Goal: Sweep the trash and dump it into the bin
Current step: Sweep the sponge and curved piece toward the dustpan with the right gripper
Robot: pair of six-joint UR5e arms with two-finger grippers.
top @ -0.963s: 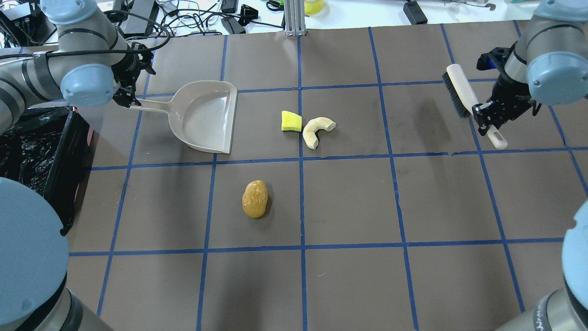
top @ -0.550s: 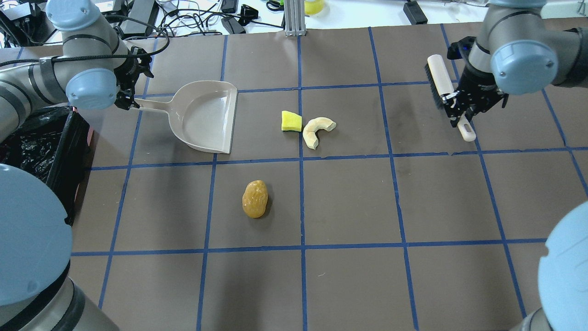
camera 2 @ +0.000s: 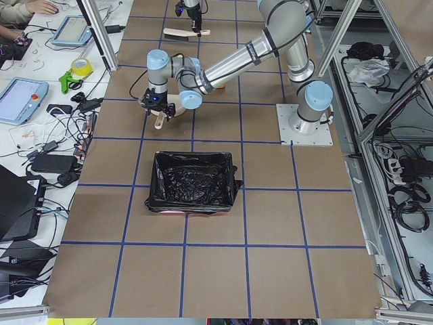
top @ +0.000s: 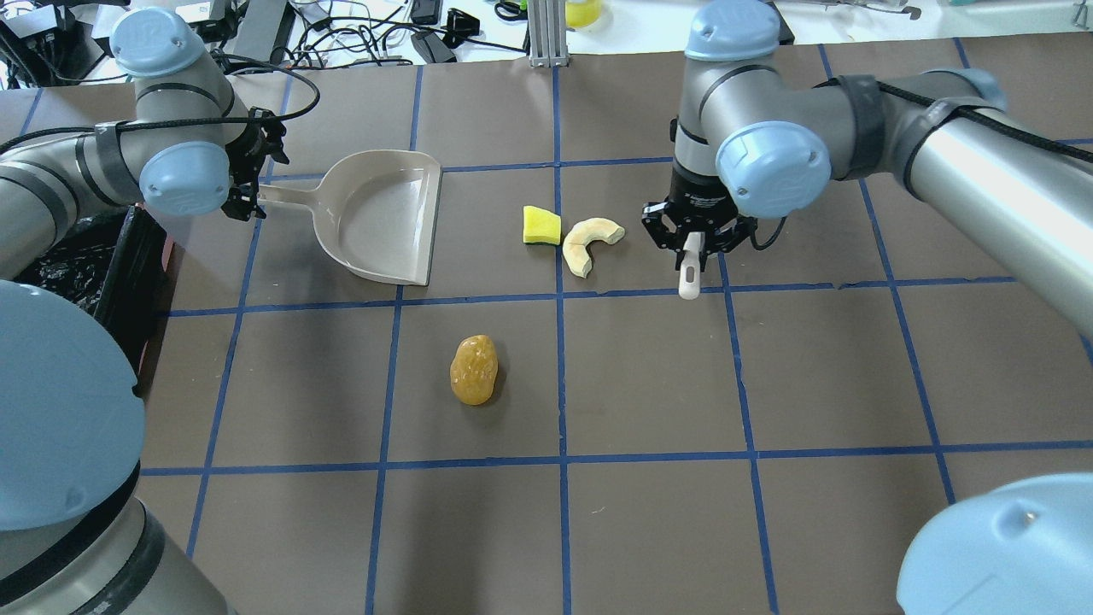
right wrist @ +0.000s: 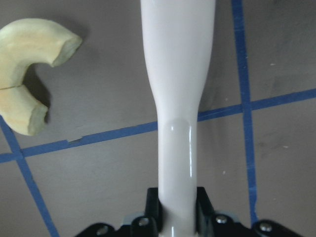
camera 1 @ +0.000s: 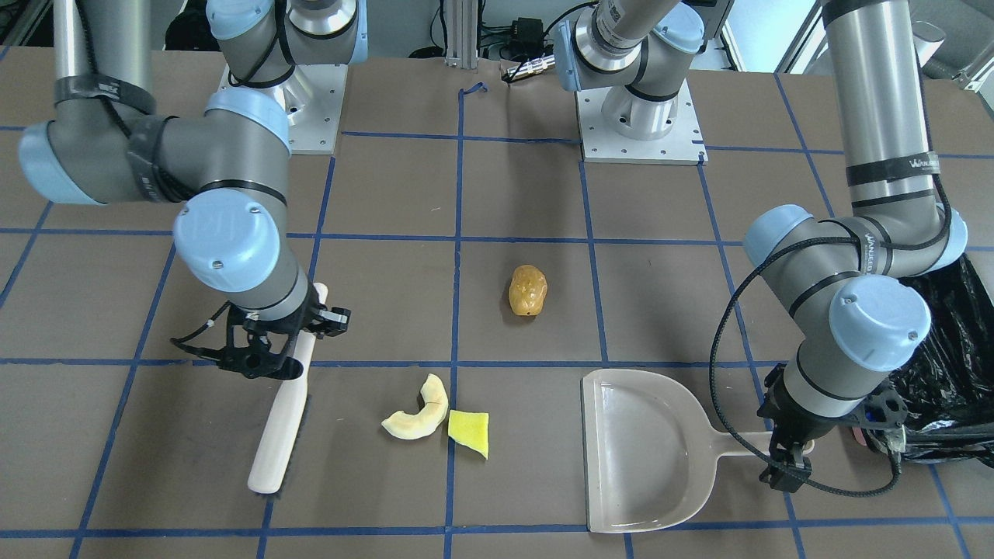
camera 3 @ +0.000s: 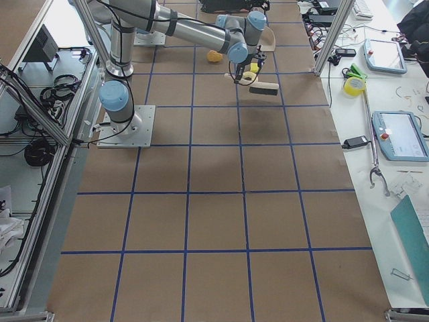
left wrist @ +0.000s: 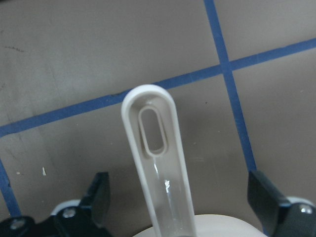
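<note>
The beige dustpan (camera 1: 643, 452) will hold all the swept trash inside when the robot lifts the dustpan's handle, because raised walls (camera 1: 694, 395) curve around the dustpan's back.
Three pieces of trash lie on the brown table: a yellow-green sponge wedge (top: 541, 225), a cream crescent (top: 589, 243) touching it, and an orange-brown lump (top: 474, 369) nearer the robot. The beige dustpan (top: 384, 218) rests flat, its mouth toward the wedge. My left gripper (top: 247, 198) is open around the dustpan handle (left wrist: 153, 163), fingers well apart on both sides. My right gripper (top: 693, 237) is shut on the white handle of a brush (camera 1: 281, 415), just right of the crescent (right wrist: 29, 98). The bin (camera 2: 194, 181), lined with black plastic, stands on the table, well in from its left edge.
Cables, tablets and tools crowd the bench beyond the table's far edge (top: 359, 34). Blue tape lines grid the surface. The right arm's wrist (top: 773, 166) hangs over the far middle. The bin (top: 60, 265) sits beside the left arm.
The right arm has swung left from the table's far right with the brush, turning it, and now holds it beside the crescent. The left gripper has stayed at the dustpan handle.
</note>
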